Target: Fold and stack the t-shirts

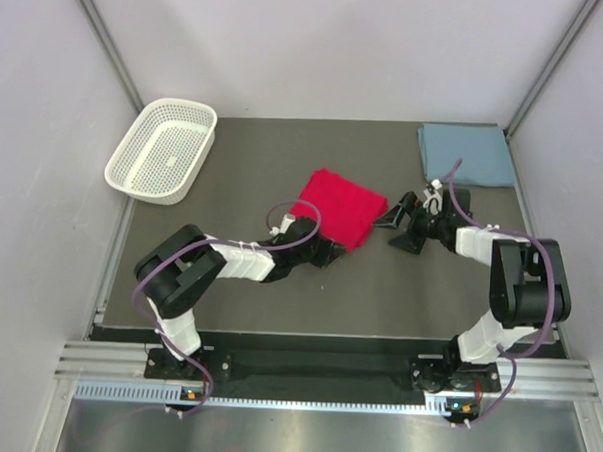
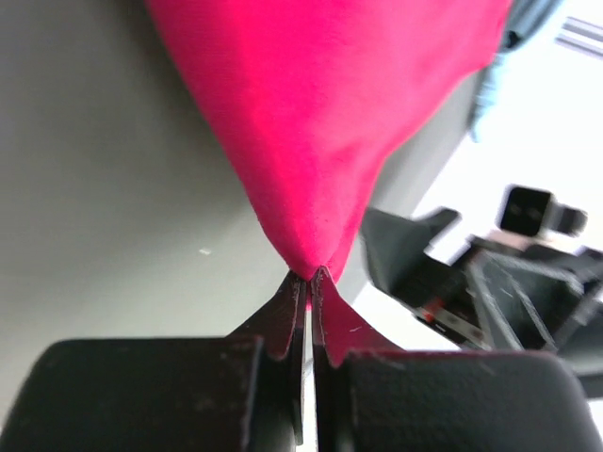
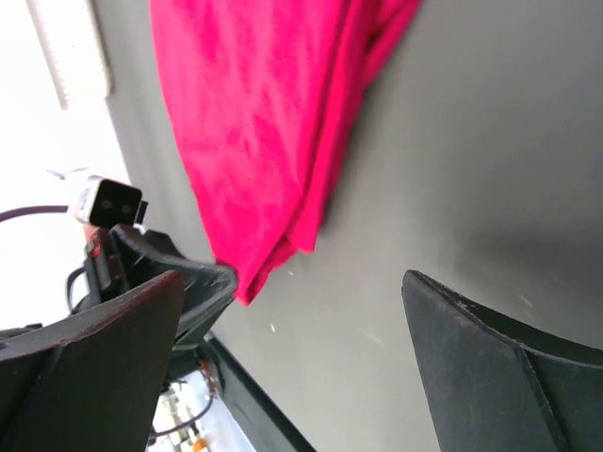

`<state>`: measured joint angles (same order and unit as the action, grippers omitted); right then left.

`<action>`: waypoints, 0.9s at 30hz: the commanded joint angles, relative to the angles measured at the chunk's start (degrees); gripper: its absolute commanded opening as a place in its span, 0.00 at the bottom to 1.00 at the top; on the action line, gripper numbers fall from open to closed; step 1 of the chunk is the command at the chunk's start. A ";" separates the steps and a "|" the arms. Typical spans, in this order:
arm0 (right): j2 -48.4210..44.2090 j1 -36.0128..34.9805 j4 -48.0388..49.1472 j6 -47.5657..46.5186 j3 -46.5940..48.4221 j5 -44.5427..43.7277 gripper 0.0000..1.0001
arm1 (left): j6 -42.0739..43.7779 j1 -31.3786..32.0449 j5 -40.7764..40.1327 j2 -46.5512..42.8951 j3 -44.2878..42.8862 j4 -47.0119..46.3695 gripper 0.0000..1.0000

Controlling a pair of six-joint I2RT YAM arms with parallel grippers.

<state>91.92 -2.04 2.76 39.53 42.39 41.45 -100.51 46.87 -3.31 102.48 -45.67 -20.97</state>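
My right gripper will lift the red t-shirt, which should then bunch up and hang as one bundle, because its limp layered edges lie together.
The red t-shirt lies folded in the middle of the dark mat. My left gripper is at its near corner and is shut on the red cloth, which pulls to a point between the fingertips. The blue-grey t-shirt lies folded at the back right corner. Just right of the red shirt my right gripper is open with nothing between its fingers. In the right wrist view the red shirt spreads ahead of the open gripper, layered edges toward it.
A white mesh basket stands at the back left of the mat. Grey walls close in the table on three sides. The metal rail with both arm bases runs along the near edge.
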 commanded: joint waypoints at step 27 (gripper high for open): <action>17.06 -8.59 20.71 22.61 7.00 -13.40 0.77 | -1.88 -3.98 5.16 -10.63 -0.91 0.58 0.00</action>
<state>106.94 -9.26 23.55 61.63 46.89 34.96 -102.04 43.11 0.51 94.54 -45.65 -19.22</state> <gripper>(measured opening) 0.776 0.027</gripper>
